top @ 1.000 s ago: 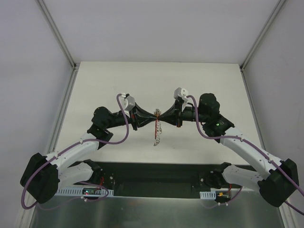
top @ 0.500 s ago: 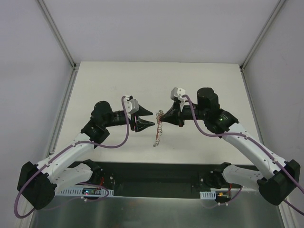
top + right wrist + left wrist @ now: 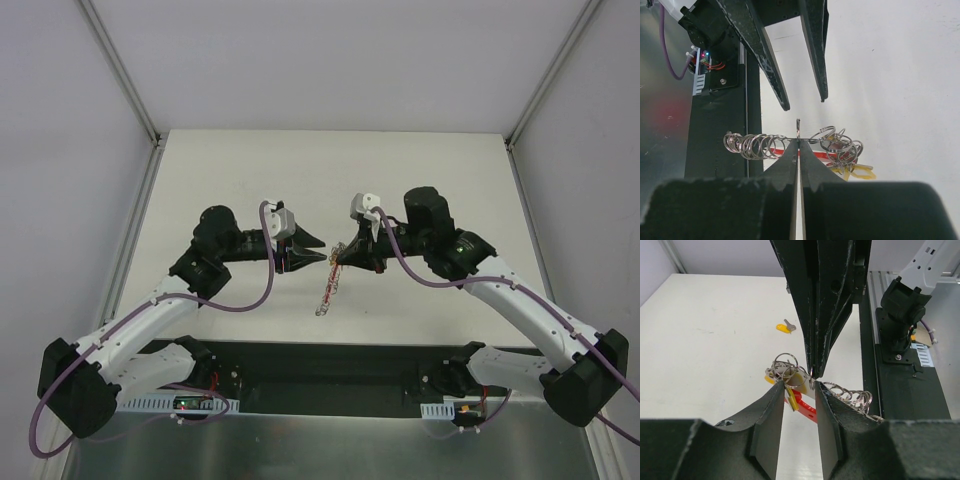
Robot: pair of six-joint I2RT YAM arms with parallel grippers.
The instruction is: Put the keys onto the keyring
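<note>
Next, my left gripper takes the keyring point(image 3: 798, 127) from my right gripper, because the loose key point(image 3: 785, 327) is on my right gripper's side. This will free my right gripper for the key.
The keyring point(image 3: 329, 283), a bunch of silver rings and chain with a red band, hangs from my right gripper point(image 3: 339, 256), which is shut on one ring above the table. In the right wrist view the pinched ring point(image 3: 798, 131) stands at the gripper's point(image 3: 798, 142) tip, with yellow-headed keys point(image 3: 857, 172) in the bunch. My left gripper point(image 3: 320, 250) is open just left of the keyring, its fingers point(image 3: 771, 410) either side of the rings point(image 3: 789, 371) without closing on them. A loose silver key point(image 3: 784, 328) with a yellow tag lies on the table beyond.
The white table point(image 3: 420, 170) has grey walls on three sides. A black base rail point(image 3: 330, 375) with the arm mounts runs along the near edge. The left gripper's open fingers point(image 3: 816, 60) show above the ring in the right wrist view.
My left gripper has let go of the keyring, opened and drawn back a little to the left. My right gripper has moved left, still holding the keyring.
</note>
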